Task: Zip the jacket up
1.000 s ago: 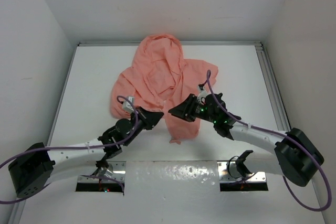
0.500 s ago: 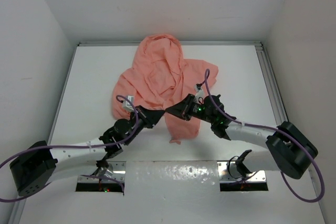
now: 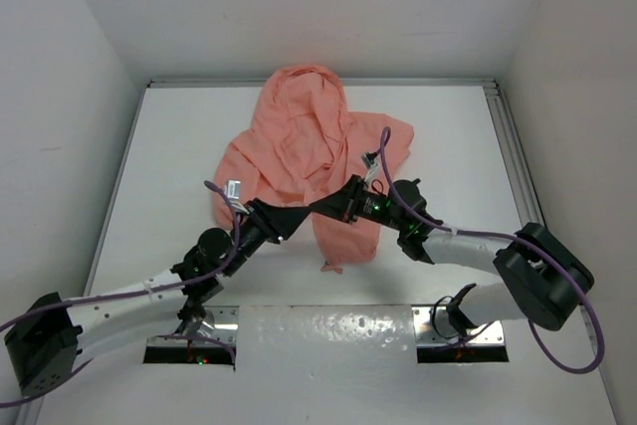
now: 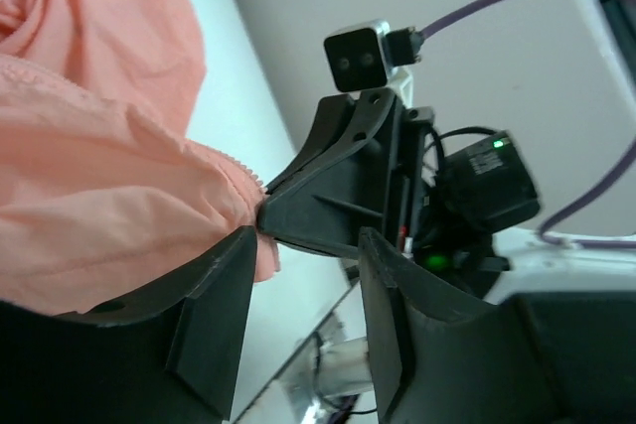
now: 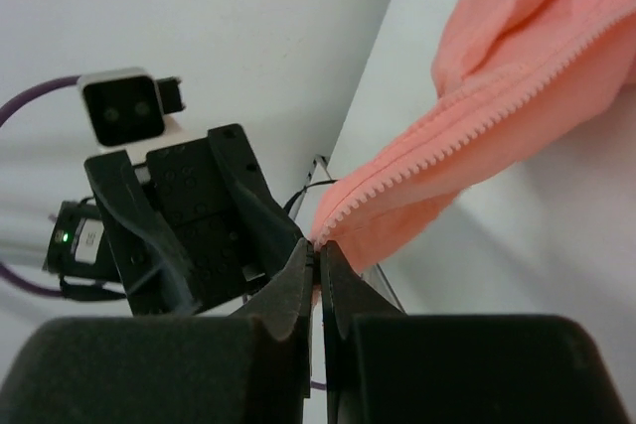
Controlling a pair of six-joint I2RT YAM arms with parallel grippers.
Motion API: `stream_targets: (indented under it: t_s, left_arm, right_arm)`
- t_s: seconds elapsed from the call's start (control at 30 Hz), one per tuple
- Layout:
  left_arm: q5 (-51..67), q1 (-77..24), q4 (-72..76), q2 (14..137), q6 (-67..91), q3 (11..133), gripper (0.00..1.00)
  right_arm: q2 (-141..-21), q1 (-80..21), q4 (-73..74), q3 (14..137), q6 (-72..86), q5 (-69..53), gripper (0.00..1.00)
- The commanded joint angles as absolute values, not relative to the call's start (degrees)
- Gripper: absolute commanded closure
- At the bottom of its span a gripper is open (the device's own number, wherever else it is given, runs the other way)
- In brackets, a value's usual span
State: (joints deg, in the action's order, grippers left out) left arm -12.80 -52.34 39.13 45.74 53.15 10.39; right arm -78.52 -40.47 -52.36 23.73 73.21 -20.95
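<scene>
The jacket's zipper end (image 4: 265, 258) lies beside the gap of my left gripper's open fingers, so my right gripper should bring it into that gap (image 4: 304, 290) before they close.
The salmon-pink jacket (image 3: 299, 141) lies crumpled on the white table, hood toward the back wall. Its lower front flap hangs toward me, and both grippers meet at it. My right gripper (image 3: 317, 209) (image 5: 318, 250) is shut on the tip of the jacket's zipper edge (image 5: 447, 161), whose teeth run up and right from the jaws. My left gripper (image 3: 295, 218) (image 4: 303, 265) is open, with its left finger against the jacket fabric (image 4: 99, 196) and bare table showing between the fingers. The right gripper's closed tips (image 4: 273, 215) pinch the fabric just ahead of my left fingers.
White walls close in the table (image 3: 169, 166) on three sides. A metal rail (image 3: 510, 156) runs along the right edge. Two metal mounting plates (image 3: 194, 343) sit at the near edge by the arm bases. Purple cables loop over both arms.
My left gripper has opened and let go of the jacket flap. My right gripper has closed on the zipper edge and shifted slightly left.
</scene>
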Motion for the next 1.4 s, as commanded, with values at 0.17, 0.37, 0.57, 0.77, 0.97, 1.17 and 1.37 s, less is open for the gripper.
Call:
stream_targets:
  t_s: [0.17,0.37,0.57,0.77,0.97,1.17,1.37]
  left_arm:
    - [-0.45,-43.60,37.09,40.69,61.78,10.99,0.50]
    - [2.37,-42.10,38.14,41.57,62.75,11.16,0.50]
    - [2.46,-42.10,39.02,40.60,62.14,11.34,0.50]
    - [3.51,-42.10,40.51,42.54,63.02,11.25,0.61]
    - [2.81,-42.10,41.57,42.45,62.67,10.72,0.75]
    - [2.37,-42.10,42.27,41.57,62.23,10.46,0.81]
    - [1.85,-42.10,42.28,40.87,61.35,10.46,0.82]
  right_arm:
    - [-82.08,-38.67,-73.27,27.77,70.56,-32.25,1.00]
    - [-87.01,-37.88,-83.57,28.48,75.67,-35.50,1.00]
    - [-87.10,-37.88,-84.90,28.74,76.64,-36.47,1.00]
    - [-87.28,-37.88,-86.57,28.48,77.08,-36.56,1.00]
    - [-87.98,-37.88,-87.01,28.74,78.49,-35.16,1.00]
    - [-89.03,-37.88,-87.71,29.44,79.98,-34.11,1.00]
    - [-90.17,-37.88,-88.42,30.32,82.44,-32.78,1.00]
